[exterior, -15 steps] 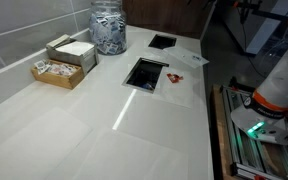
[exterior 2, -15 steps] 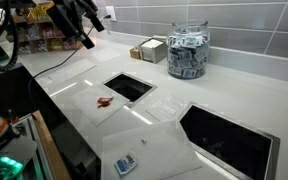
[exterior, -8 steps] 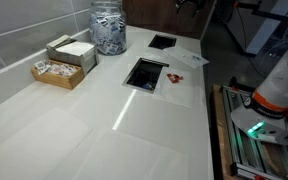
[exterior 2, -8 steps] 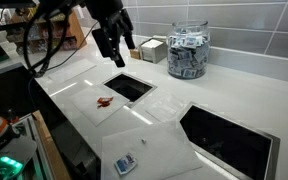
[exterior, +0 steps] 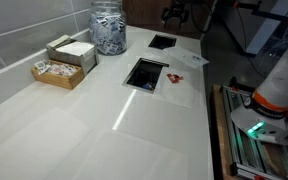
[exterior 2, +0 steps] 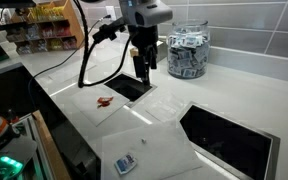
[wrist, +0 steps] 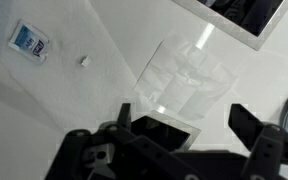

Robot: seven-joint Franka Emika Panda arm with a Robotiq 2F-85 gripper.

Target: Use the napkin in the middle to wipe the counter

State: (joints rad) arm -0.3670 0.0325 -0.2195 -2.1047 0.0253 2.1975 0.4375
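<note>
My open fingers are in line with the middle napkin (exterior 2: 166,105), which lies flat and uncovered, so my gripper should keep lowering until they meet its sheet (wrist: 187,80), then close.
The off-white counter (exterior: 104,120) (exterior 2: 219,92) (wrist: 249,80) carries three thin napkins. The middle napkin (wrist: 189,80) (exterior 2: 164,112) lies flat between a napkin with a torn red wrapper on it and a larger one holding a small blue packet (wrist: 29,40) (exterior 2: 125,163). My gripper (wrist: 184,125) (exterior 2: 144,70) (exterior: 176,13) hangs open and empty above the counter. It is over the edge of a square opening (wrist: 162,130), just short of the middle napkin.
Two dark square openings are cut in the counter (exterior: 144,72) (exterior: 162,41) (exterior 2: 130,87) (exterior 2: 229,140). A glass jar of packets (exterior: 109,28) (exterior 2: 187,52), a metal napkin holder and a wooden box (exterior: 64,62) (exterior 2: 132,52) stand by the tiled wall. The counter's front edge runs beside the napkins.
The arm has swung from the counter's far end to above the square opening by the napkins. The napkins have not moved.
</note>
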